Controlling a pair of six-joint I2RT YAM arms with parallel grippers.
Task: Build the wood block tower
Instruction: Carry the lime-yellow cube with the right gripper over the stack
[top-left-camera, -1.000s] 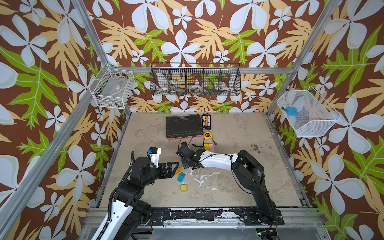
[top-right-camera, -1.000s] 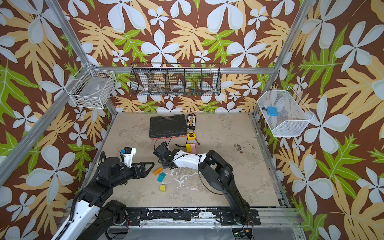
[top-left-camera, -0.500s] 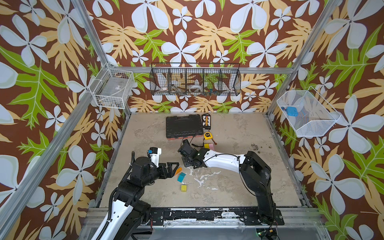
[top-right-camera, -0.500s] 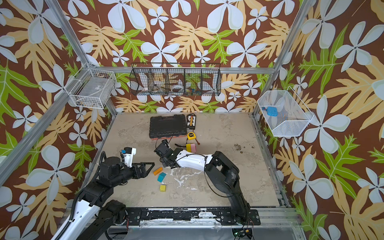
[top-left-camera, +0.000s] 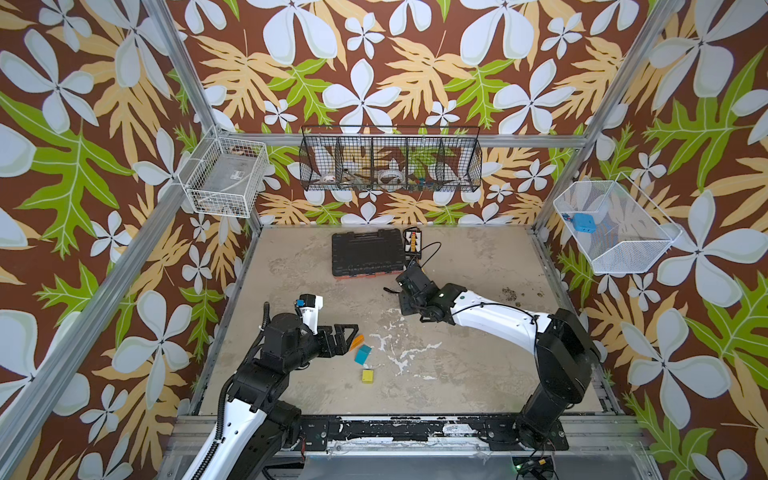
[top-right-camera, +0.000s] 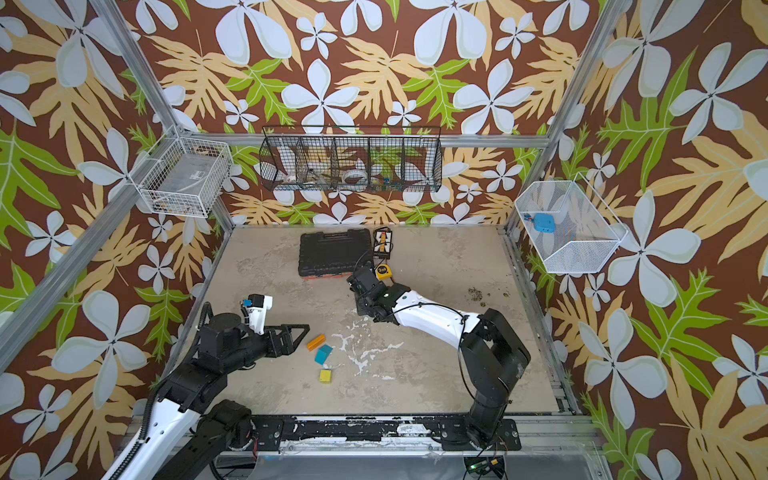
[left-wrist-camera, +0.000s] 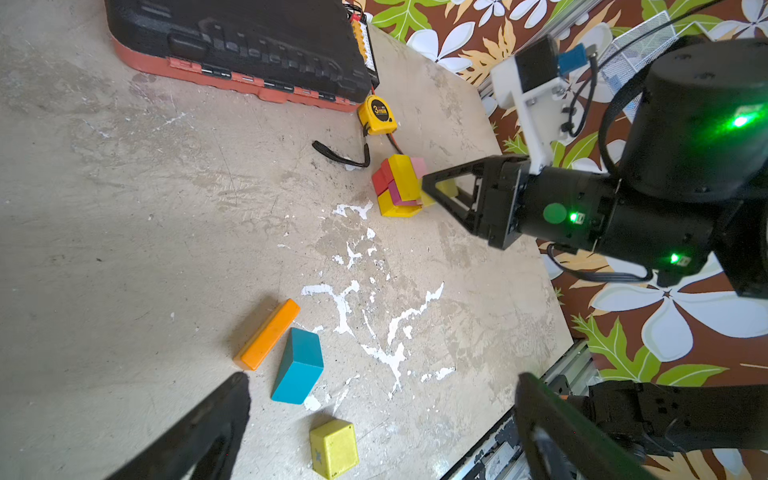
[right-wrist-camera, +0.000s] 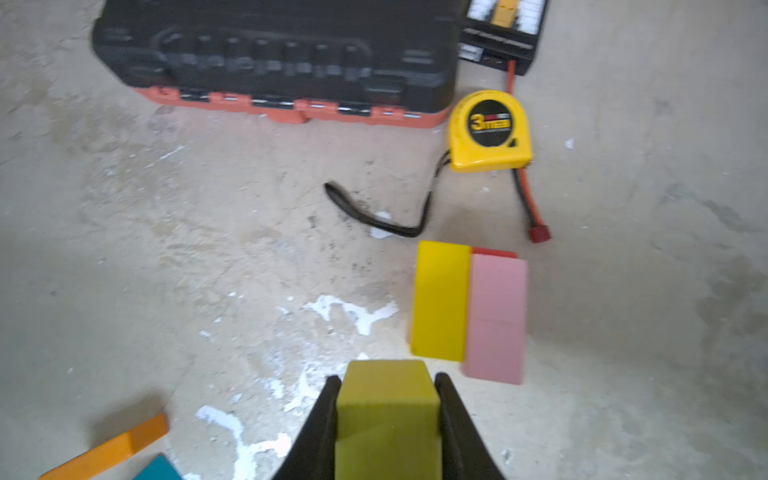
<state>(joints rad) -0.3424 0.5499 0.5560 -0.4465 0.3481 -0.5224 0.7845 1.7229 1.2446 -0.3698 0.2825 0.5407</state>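
The yellow-green block (right-wrist-camera: 388, 420) hangs square to the pink bar's free top (right-wrist-camera: 496, 316), so the robot's right gripper should keep carrying it over until it rests there, then let go.
My right gripper (right-wrist-camera: 386, 386) is shut on a yellow-green wood block (right-wrist-camera: 386, 415). It hovers just beside the tower (right-wrist-camera: 469, 307), a low stack with a yellow bar and a pink bar on top and red showing below. In the left wrist view the tower (left-wrist-camera: 399, 183) sits right at the right gripper (left-wrist-camera: 428, 187). In both top views the right gripper (top-left-camera: 402, 293) hides the tower. My left gripper (top-left-camera: 351, 337) (left-wrist-camera: 384, 378) stands open by an orange bar (top-left-camera: 356, 341), a teal block (top-left-camera: 362, 354) and a yellow cube (top-left-camera: 368, 376) lying on the floor.
A flat black tool case (top-left-camera: 368, 253) lies behind the tower, with a small black parts box (top-left-camera: 413, 241) at its right end. A yellow tape measure (right-wrist-camera: 490, 131) with a black strap and a red wire lies between case and tower. Wire baskets hang on the walls.
My right gripper has moved back and to the right, toward the tool case, its jaws staying shut on the yellow-green block. The left arm has stayed still.
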